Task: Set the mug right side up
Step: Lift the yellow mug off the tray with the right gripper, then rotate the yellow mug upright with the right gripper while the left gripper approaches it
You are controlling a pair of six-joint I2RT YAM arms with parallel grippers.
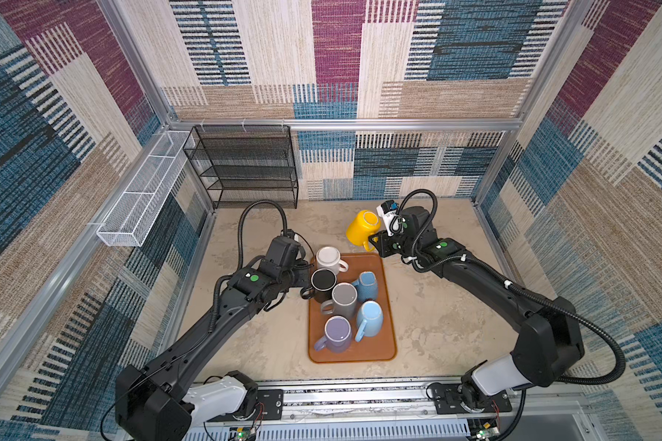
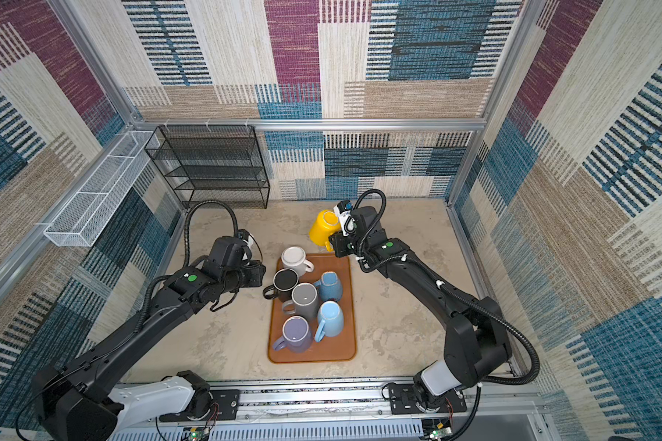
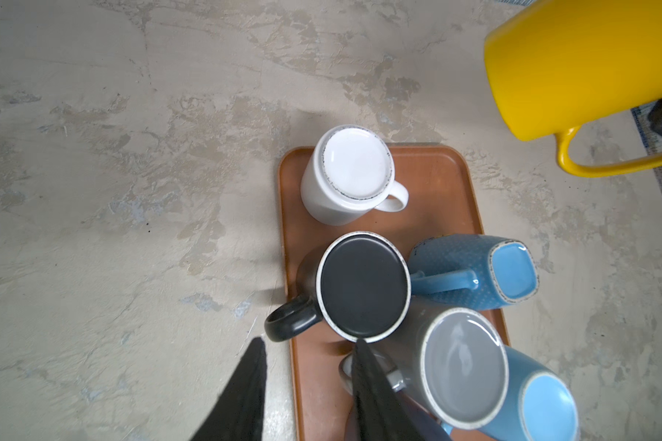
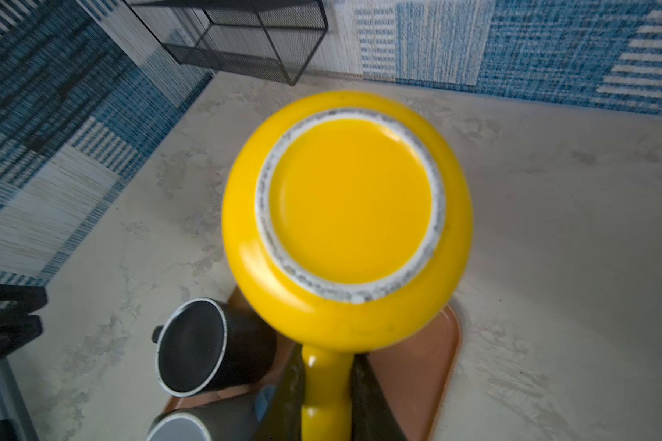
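My left gripper keeps going, as the rim end of the yellow mug's handle [image 3: 568, 158] is clear of my right gripper, and moves on toward that handle [image 3: 618, 169] until it closes there.
A yellow mug [image 1: 361, 228] [image 2: 323, 228] hangs tilted above the table, just behind the tray's far right corner. Its ringed base [image 4: 350, 206] faces the right wrist camera. My right gripper [image 1: 373, 241] [image 4: 326, 361] is shut on the mug's handle, one finger on each side. In the left wrist view the yellow mug [image 3: 581, 65] shows at the edge. My left gripper [image 3: 310, 341] [image 1: 305, 275] stands open at the tray's left edge. Nothing is between its fingers, and the black mug's handle [image 3: 289, 319] lies just ahead of them.
The brown tray [image 1: 383, 343] [image 2: 345, 343] carries several mugs, base up: white [image 1: 328, 259], black [image 1: 323, 280], grey [image 1: 344, 298], dotted blue [image 1: 367, 284], light blue [image 1: 370, 317] and purple [image 1: 337, 332]. A black wire rack [image 1: 245, 168] and a white mesh basket [image 1: 142, 191] stand at the back left.
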